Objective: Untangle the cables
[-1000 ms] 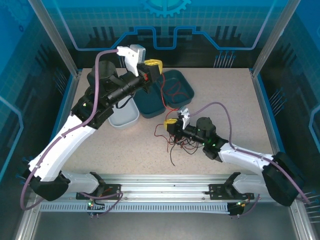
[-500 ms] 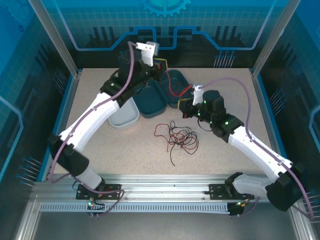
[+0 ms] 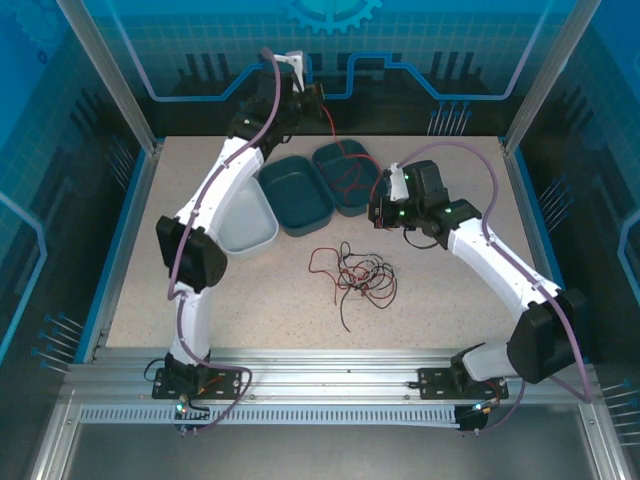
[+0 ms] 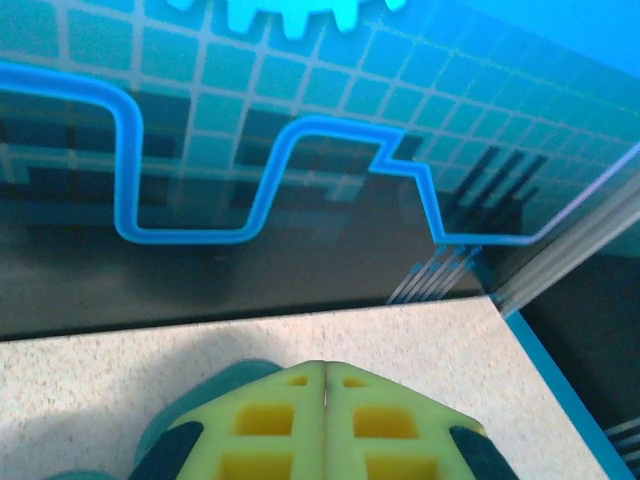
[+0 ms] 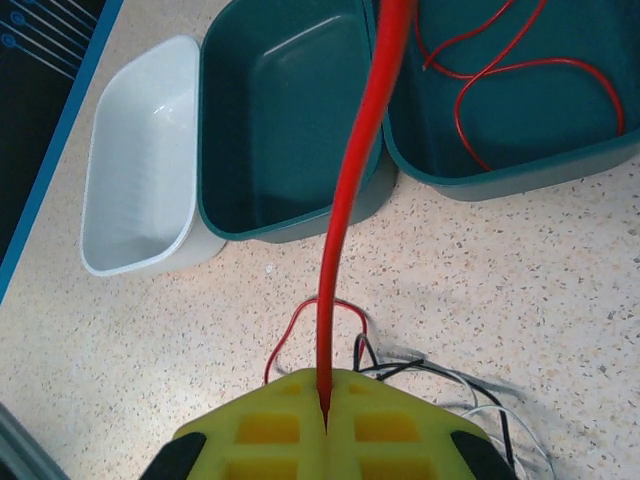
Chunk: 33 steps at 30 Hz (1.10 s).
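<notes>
The red cable (image 3: 332, 125) is clear of the tangle and its middle is hanging between the two grippers near the teal tray, so the robot's left gripper should keep going down and let go over that tray (image 3: 340, 167).
The cables lie as a loose tangle (image 3: 358, 275) of red, black and whitish strands mid-table, its edge just ahead of my right fingers (image 5: 470, 385). My right gripper (image 3: 377, 209) (image 5: 325, 385) hovers beside the right teal tray, shut on a red cable (image 5: 352, 190) that rises from its jaws. My left gripper (image 3: 314, 95) (image 4: 325, 365) is stretched to the rear wall with its fingers pressed together. The red cable (image 3: 331, 128) runs from it over the right teal tray, where a red loop (image 5: 520, 75) lies, to my right gripper. Both grippers hold the same cable.
Three trays stand in a row at the back left: a white one (image 3: 250, 228) (image 5: 140, 160), a middle teal one (image 3: 292, 192) (image 5: 280, 120) and the right teal one (image 3: 374, 172) (image 5: 560, 168). The blue rear wall is close behind my left gripper.
My left arm swung down and back from over the trays to the rear wall. My right gripper rose off the tangle and moved back-right beside the right teal tray, carrying the red cable.
</notes>
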Each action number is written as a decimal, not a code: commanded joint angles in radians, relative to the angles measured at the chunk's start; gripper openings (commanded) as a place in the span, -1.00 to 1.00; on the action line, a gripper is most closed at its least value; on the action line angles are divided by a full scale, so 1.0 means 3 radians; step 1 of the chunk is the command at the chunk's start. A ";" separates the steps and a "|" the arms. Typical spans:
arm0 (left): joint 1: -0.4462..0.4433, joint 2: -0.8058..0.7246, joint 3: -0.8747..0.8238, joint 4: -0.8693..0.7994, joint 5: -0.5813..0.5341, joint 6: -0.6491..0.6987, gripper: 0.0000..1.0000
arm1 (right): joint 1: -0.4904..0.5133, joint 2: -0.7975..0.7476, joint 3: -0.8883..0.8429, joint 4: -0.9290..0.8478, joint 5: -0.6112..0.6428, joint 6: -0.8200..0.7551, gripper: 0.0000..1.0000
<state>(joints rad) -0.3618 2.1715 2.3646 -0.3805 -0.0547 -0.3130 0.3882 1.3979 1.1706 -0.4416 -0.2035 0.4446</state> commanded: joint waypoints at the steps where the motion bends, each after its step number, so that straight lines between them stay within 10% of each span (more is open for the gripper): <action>1: 0.0000 0.0286 0.0351 -0.0360 0.0020 -0.0008 -1.00 | -0.0089 0.0134 0.0259 -0.0074 -0.0122 -0.0047 -1.00; 23: -0.0044 0.1155 0.0157 0.0168 0.0412 0.0041 -0.95 | -0.0276 0.2464 0.2250 -0.0343 0.0157 -0.0152 -1.00; 33: -0.0046 0.1413 0.0337 0.0210 0.0487 0.0051 -0.57 | -0.0333 0.2825 0.2640 -0.0719 0.0259 -0.0328 -0.57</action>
<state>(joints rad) -0.3695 2.6045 2.4065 -0.3538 0.0605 -0.2962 0.2996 2.2250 1.9171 -0.5903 -0.1432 0.3763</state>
